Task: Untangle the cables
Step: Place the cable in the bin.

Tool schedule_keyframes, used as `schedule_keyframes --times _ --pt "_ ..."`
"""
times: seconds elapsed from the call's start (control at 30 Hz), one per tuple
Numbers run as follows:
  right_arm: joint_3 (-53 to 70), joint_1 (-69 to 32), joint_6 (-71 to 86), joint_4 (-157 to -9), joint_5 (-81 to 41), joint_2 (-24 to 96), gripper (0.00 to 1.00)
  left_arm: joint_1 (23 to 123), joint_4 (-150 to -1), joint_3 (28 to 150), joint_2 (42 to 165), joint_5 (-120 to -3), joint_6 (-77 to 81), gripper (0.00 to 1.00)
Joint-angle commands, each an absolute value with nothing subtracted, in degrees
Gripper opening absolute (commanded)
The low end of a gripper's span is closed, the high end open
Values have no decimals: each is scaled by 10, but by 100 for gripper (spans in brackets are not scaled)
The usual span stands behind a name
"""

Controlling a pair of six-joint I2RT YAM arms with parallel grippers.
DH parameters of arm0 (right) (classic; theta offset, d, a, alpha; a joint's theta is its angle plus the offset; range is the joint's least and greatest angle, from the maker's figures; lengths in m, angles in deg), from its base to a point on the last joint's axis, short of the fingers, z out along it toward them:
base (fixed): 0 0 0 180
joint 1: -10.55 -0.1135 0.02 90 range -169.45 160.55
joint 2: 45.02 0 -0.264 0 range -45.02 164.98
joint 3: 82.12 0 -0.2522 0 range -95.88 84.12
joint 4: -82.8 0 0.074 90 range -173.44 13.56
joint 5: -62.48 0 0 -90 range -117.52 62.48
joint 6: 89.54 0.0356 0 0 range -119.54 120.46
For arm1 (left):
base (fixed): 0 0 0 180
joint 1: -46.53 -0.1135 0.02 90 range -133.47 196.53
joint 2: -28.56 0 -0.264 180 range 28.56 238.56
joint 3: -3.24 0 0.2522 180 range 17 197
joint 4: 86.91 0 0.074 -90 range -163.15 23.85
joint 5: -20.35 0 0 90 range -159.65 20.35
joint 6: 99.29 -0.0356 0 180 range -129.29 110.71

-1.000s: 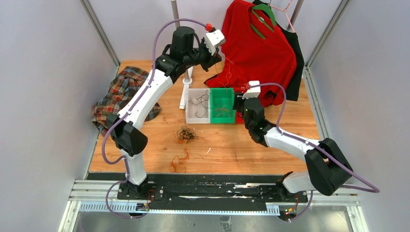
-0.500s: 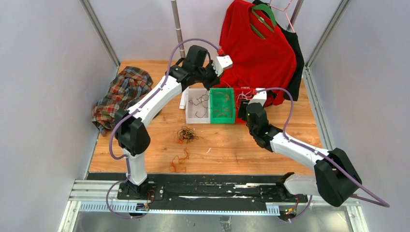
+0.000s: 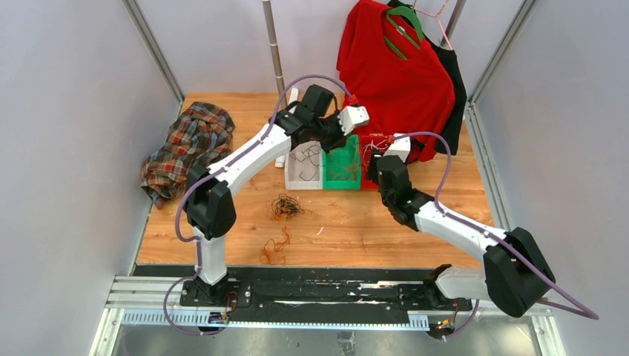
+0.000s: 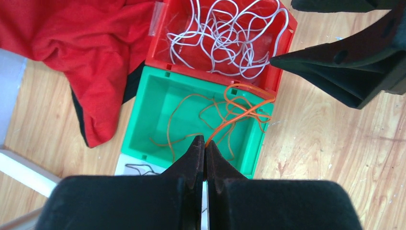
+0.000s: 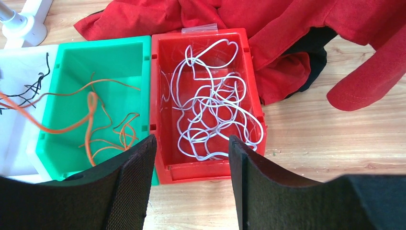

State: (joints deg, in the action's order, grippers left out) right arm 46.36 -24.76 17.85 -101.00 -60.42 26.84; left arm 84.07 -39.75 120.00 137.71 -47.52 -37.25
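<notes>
I keep lowering my left gripper, as the hanging orange cable (image 4: 242,114) is above the green bin (image 3: 341,166) of matching cables, until the cable settles inside, then release.
My left gripper (image 4: 205,141) is shut on an orange cable (image 4: 239,115) that runs from its tips down into the green bin (image 4: 158,110). It hangs over that bin (image 3: 341,167) in the top view, where the left gripper (image 3: 336,139) is partly hidden by its wrist. More orange cable (image 5: 88,115) lies in the green bin. White cables (image 5: 210,115) fill the red bin (image 5: 206,170). My right gripper (image 5: 191,143) is open and empty, just in front of the red bin. A black cable (image 5: 36,86) lies in the white bin (image 5: 19,129).
A dark and orange cable tangle (image 3: 285,206) and a loose orange bunch (image 3: 276,248) lie on the wooden table (image 3: 356,230). A red shirt (image 3: 393,74) hangs at the back and drapes behind the bins. A plaid cloth (image 3: 185,144) lies at the left. A white stand with pole (image 3: 276,52) rises behind the bins.
My left arm has come down and to the right, from high at the back to just over the green bin, with the orange cable. My right arm has shifted slightly right.
</notes>
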Motion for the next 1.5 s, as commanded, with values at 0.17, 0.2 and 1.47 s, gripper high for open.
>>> schedule_keyframes --times 0.17,0.2,1.47 --pt "473 -226 190 -1008 -624 237 57 848 -445 1198 1432 -486 -398 0" --pt "473 -226 191 -1008 -623 238 57 849 -454 1190 1433 -495 -404 0" --pt "439 -207 148 -986 -559 202 57 791 -262 1287 1376 -472 -398 98"
